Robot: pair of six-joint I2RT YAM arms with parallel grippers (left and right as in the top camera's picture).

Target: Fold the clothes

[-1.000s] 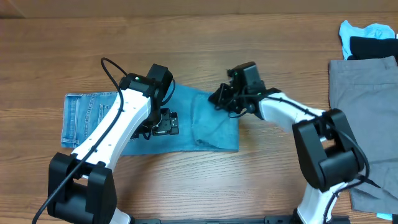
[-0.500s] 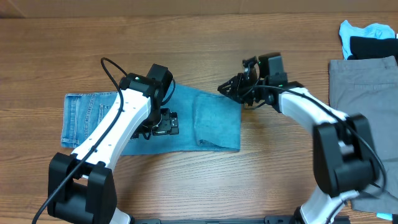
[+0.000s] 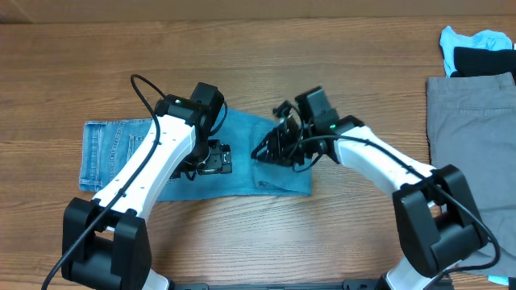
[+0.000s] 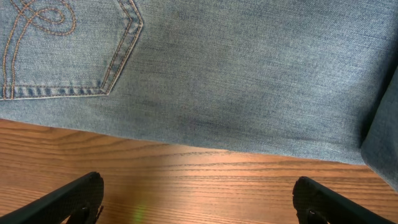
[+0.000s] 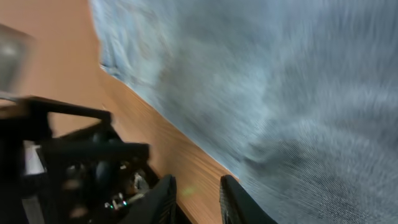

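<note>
My right gripper should grab the folded edge [image 3: 309, 180] and pull the jeans toward the middle, because the jeans' pocket end [image 3: 98, 153] is far out past my left gripper.
The light blue denim jeans [image 3: 113, 153] lie flat across the table's middle, with the right part folded over as a darker panel [image 3: 278, 165]. My left gripper [image 3: 211, 158] hovers over the jeans' middle. In the left wrist view it [image 4: 199, 202] is wide open and empty over bare wood, beside the jeans [image 4: 249, 74] and a stitched back pocket [image 4: 62, 50]. My right gripper [image 3: 268, 151] is over the folded panel. In the blurred right wrist view its fingers [image 5: 196, 196] are nearly together with nothing between them, at the edge of the denim [image 5: 298, 81].
A grey garment [image 3: 463, 121] lies at the right edge of the table. A light blue and black pile of clothes [image 3: 476, 48] sits at the back right. A black cable [image 3: 145, 89] loops off the left arm.
My right gripper swung out to the right past the jeans' edge, then came back left and nearer, onto the folded panel. The left arm has not moved.
</note>
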